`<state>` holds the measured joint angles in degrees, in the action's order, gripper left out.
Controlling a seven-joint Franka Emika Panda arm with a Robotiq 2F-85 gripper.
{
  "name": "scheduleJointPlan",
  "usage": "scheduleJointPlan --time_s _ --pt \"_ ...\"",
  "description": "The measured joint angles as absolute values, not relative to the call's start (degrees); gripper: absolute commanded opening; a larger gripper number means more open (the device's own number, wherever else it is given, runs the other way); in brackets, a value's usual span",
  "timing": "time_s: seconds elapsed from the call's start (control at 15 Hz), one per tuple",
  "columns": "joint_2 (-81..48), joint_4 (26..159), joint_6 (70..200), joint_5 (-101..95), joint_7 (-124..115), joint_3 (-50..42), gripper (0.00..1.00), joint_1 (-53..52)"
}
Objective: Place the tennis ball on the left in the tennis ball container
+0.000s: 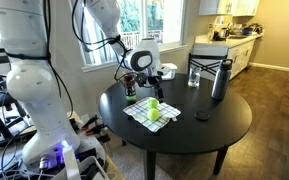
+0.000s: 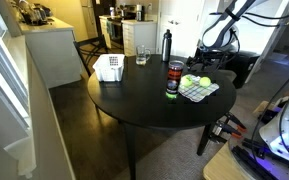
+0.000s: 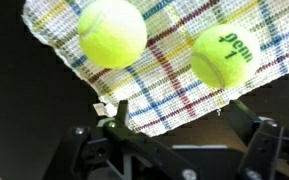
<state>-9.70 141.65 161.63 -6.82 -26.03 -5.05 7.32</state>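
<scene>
The tennis ball marked penn is off toward one finger of my open gripper, so next I move over and line up above the middle of that ball before I go down.
Two yellow-green tennis balls lie on a plaid cloth. In the wrist view one ball is at the upper left and the other at the right. My gripper is open and empty, hovering above the cloth's near edge, short of both balls. In both exterior views the gripper hangs above the cloth's edge, not directly over the balls. The tennis ball container, a clear tube with a dark red band, stands upright beside the cloth.
A tall grey bottle and a clear glass stand on the round black table. A white basket sits near the table's edge. A small dark object lies near the cloth.
</scene>
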Motion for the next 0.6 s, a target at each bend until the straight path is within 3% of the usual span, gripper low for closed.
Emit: scheduleJointPlan --time_s 0.6 --pt "-19.6 135.6 169.7 5.3 -18.9 -0.1 1.0 4.3"
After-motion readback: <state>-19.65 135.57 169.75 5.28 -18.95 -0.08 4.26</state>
